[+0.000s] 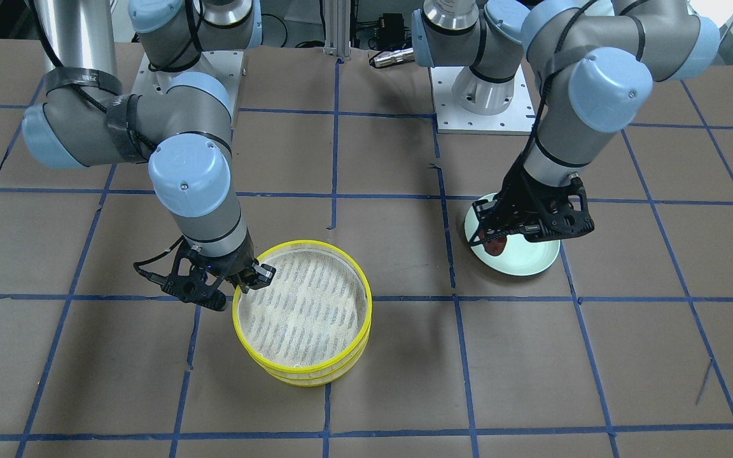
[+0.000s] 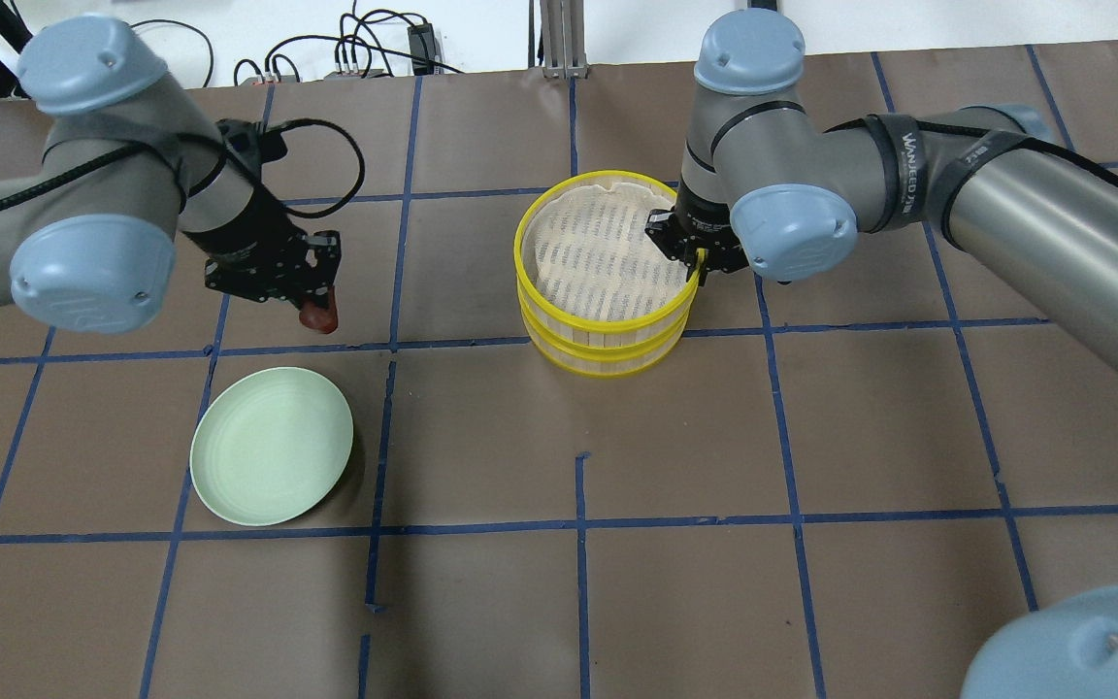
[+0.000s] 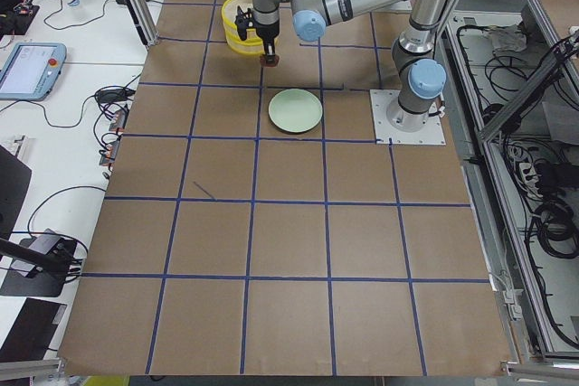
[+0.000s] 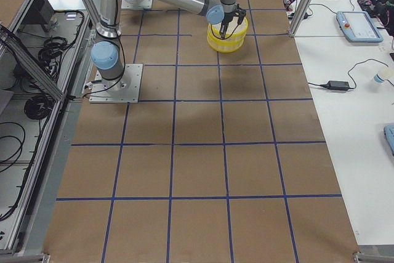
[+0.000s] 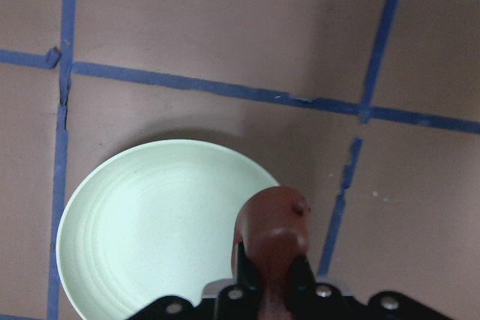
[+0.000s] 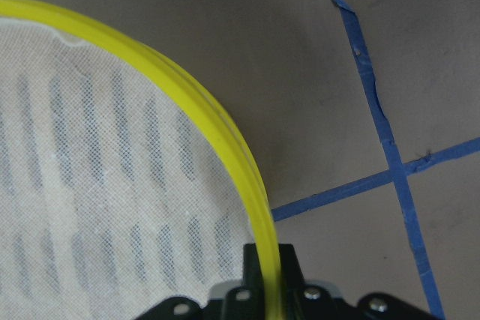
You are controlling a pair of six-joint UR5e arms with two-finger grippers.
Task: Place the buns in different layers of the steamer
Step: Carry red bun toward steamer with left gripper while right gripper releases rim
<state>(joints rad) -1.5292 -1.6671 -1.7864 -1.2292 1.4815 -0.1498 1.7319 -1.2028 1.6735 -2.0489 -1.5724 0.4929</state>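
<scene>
My right gripper is closed on the top tray's rim (image 1: 237, 294), so it needs to open and move away before my left gripper brings the bun over the mesh (image 1: 331, 319).
The steamer is two yellow-rimmed trays stacked one on the other (image 2: 598, 262), and the top tray's mesh (image 1: 306, 305) is bare. My right gripper (image 2: 698, 272) is shut on the top tray's yellow rim (image 6: 259, 207) at its edge. My left gripper (image 2: 316, 309) is shut on the dark reddish-brown bun (image 5: 274, 234) and holds it in the air over the edge of the pale green plate (image 5: 150, 222). The bun also shows in the front view (image 1: 495, 245). The white bun is not in view.
The pale green plate (image 2: 271, 445) lies bare on the brown table with blue tape lines, to the left of the steamer in the overhead view. The arm bases stand at the robot's side of the table.
</scene>
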